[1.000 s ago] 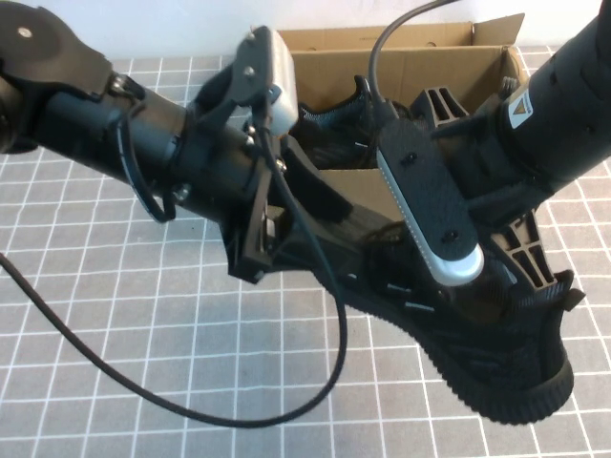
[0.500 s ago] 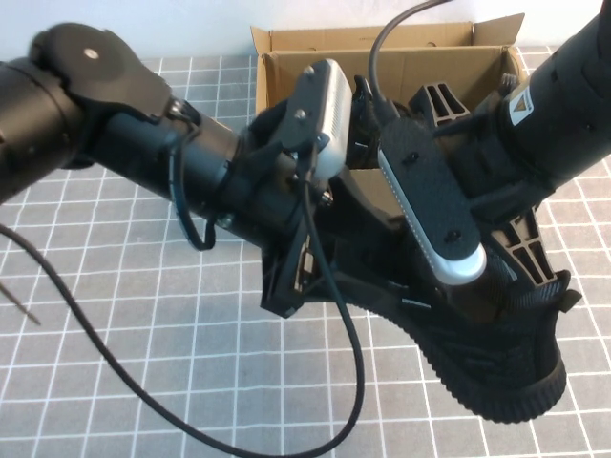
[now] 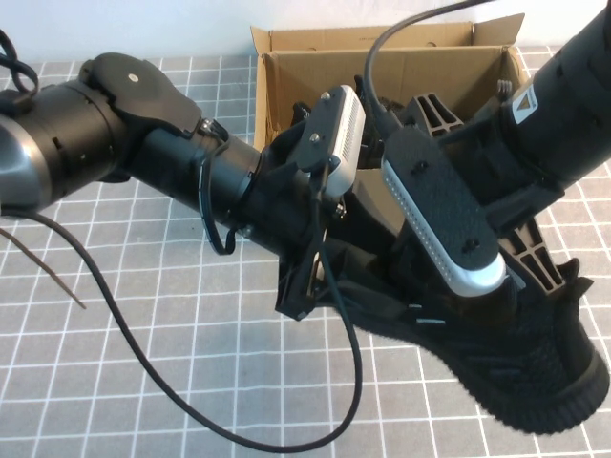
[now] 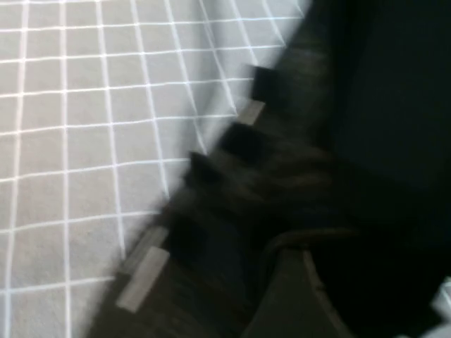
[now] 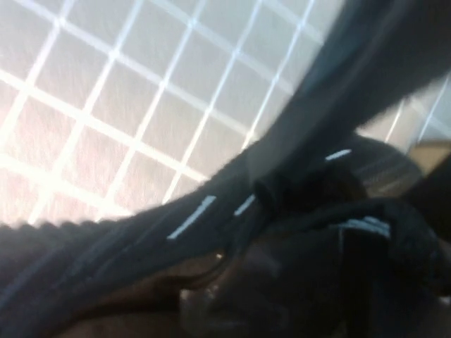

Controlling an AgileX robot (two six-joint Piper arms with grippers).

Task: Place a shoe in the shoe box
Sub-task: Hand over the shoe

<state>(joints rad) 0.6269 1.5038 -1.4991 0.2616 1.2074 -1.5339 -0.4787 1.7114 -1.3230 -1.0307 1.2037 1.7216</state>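
Note:
The robot's grippers are crowded together at the shoe (image 3: 420, 329), so next the right gripper leaves the shoe's collar and moves away before the left gripper carries the shoe into the box (image 3: 444, 74).
The shoe (image 3: 535, 372), a black knit sneaker with short white dashes on its side, is held up in the air, slanted, in front of the shoe box (image 3: 430, 67), its ribbed sole end at the lower right. My right gripper (image 3: 535, 286) reaches down from the upper right and is shut on the shoe's collar. The right wrist view shows the shoe (image 5: 211, 218) close up. My left gripper (image 3: 304, 286) comes in from the left with its jaws open and stands at the shoe's left end. The shoe's dashed side (image 4: 232, 176) fills the left wrist view. The brown cardboard box stands open at the back, partly hidden by both arms.
A grey mat with a white grid (image 3: 143, 363) covers the table. A black cable (image 3: 239, 439) loops over the mat in front of the left arm. The two arms crowd together in front of the box.
My left arm has swung right and forward, bringing its gripper up to the shoe's left end. The right gripper has shifted the shoe a little to the right and toward the near edge.

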